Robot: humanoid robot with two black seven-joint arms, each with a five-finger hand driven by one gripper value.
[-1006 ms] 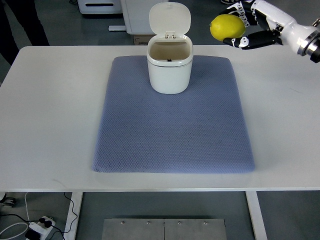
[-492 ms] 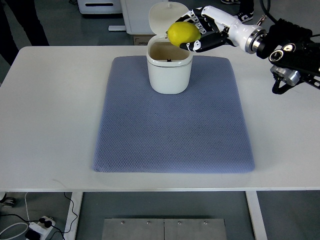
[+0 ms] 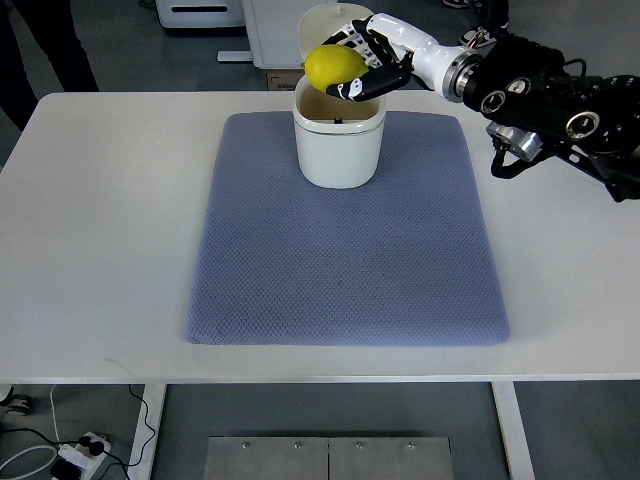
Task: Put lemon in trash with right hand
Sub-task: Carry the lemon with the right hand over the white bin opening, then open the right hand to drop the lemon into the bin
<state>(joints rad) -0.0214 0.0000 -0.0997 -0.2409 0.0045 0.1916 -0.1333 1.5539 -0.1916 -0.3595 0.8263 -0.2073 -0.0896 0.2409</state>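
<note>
The yellow lemon [image 3: 333, 66] is hanging over the white trash bin's opening [image 3: 338, 108] and the bin's lid is up, so the robot's right gripper goes on holding the lemon there until release.
A yellow lemon [image 3: 333, 65] hangs just above the open mouth of a small white trash bin [image 3: 339, 148]. My right hand [image 3: 362, 68] is shut on the lemon, fingers wrapped around its right side. The arm [image 3: 540, 92] reaches in from the right edge across the table's back. The bin stands at the back middle of a blue-grey mat [image 3: 345, 240], its round lid [image 3: 322, 25] flipped up behind and partly hidden by the lemon and hand. The left hand does not show.
The mat lies on a white table [image 3: 100, 230]. White furniture and a cardboard box stand on the floor behind the table. A person's dark trouser leg [image 3: 45, 50] shows at the top left. A power strip [image 3: 75, 455] lies on the floor at the lower left.
My right hand has carried the lemon leftward from the table's back right corner to over the bin's opening. More of the arm has come into view.
</note>
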